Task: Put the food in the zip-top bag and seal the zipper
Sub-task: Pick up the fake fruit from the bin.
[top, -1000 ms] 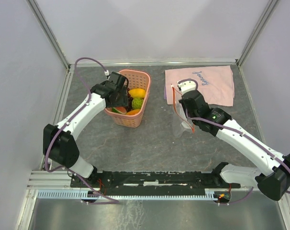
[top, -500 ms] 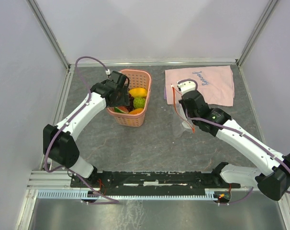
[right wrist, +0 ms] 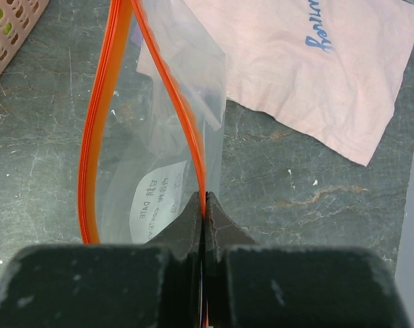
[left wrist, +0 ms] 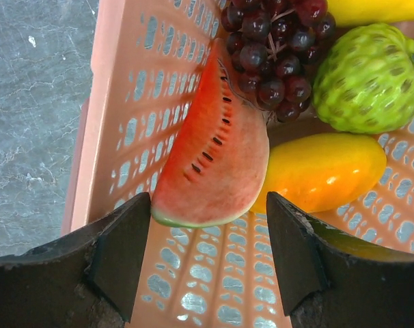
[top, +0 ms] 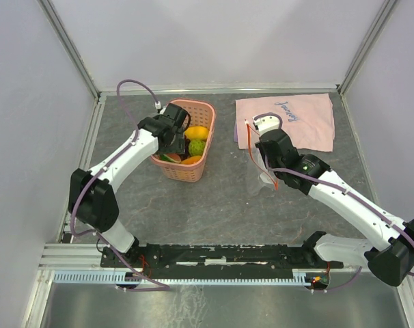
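I should keep lowering my left gripper beside the yellow-orange mango (left wrist: 264, 190) and close it there, because the near end of the red watermelon slice (left wrist: 205, 199) is between its open fingers.
The food lies in a pink basket (top: 193, 104). My left gripper (left wrist: 208, 256) is open, low inside the basket (left wrist: 125, 102), its fingers (left wrist: 118, 253) either side of the near end of the red watermelon slice (left wrist: 214, 157) without touching it. Beside the slice lie purple grapes (left wrist: 272, 48), a bumpy green fruit (left wrist: 367, 78) and a yellow-orange mango (left wrist: 323, 171). From above, the left gripper (top: 171, 137) covers the basket's left half. My right gripper (right wrist: 205, 205) is shut on one side of the orange zipper (right wrist: 173, 89) and holds the clear zip-top bag (right wrist: 159, 157) with its mouth open. The bag (top: 265, 174) hangs below the right gripper (top: 253, 133).
A pink cloth (top: 296, 119) lies flat at the back right, just behind the bag. Grey stone-pattern table (top: 221, 198) runs between basket and bag. White walls with metal rails close in the left, back and right sides.
The left arm has swung right and brought its open gripper further over and into the basket. The right arm and the bag have not moved.
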You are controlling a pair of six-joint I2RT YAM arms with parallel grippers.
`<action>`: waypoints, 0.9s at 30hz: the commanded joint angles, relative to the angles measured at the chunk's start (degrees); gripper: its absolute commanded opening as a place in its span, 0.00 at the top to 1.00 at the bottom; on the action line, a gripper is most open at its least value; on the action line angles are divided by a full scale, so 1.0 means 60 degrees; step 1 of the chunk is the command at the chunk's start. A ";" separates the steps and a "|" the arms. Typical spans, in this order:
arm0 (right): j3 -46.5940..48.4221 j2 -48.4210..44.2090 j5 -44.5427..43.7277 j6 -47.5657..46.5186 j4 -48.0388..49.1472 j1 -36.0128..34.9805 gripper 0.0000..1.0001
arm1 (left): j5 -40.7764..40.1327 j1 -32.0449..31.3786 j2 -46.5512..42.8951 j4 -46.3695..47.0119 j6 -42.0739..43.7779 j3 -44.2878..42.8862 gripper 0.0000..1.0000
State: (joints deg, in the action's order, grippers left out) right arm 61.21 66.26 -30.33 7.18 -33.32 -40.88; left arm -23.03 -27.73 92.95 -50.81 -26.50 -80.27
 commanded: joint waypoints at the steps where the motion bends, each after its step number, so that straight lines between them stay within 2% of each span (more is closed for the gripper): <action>1: -0.0018 -0.0188 -0.0131 -0.0034 0.0441 -0.0065 0.98 | -0.0506 -0.0030 0.0068 0.0170 -0.0496 0.0295 0.25; 19: -0.0092 -0.0189 -0.0058 -0.0027 0.0557 -0.0068 0.98 | -0.0269 -0.0018 -0.0454 0.1990 -0.1795 0.2083 0.24; 24: -0.0070 -0.0188 -0.0014 -0.0015 0.0546 -0.0064 0.98 | -0.0548 -0.0013 -0.0529 0.2559 -0.2056 0.2597 0.27; 27: -0.0014 -0.0202 -0.0001 -0.0008 0.0455 -0.0069 0.98 | -0.0558 -0.0010 -0.0596 0.2576 -0.2095 0.2615 0.33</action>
State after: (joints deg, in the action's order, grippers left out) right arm 60.86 66.26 -30.20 7.18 -32.56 -40.88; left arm -25.26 -27.83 91.46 -38.33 -35.38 -64.99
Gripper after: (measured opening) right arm 0.029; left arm 0.715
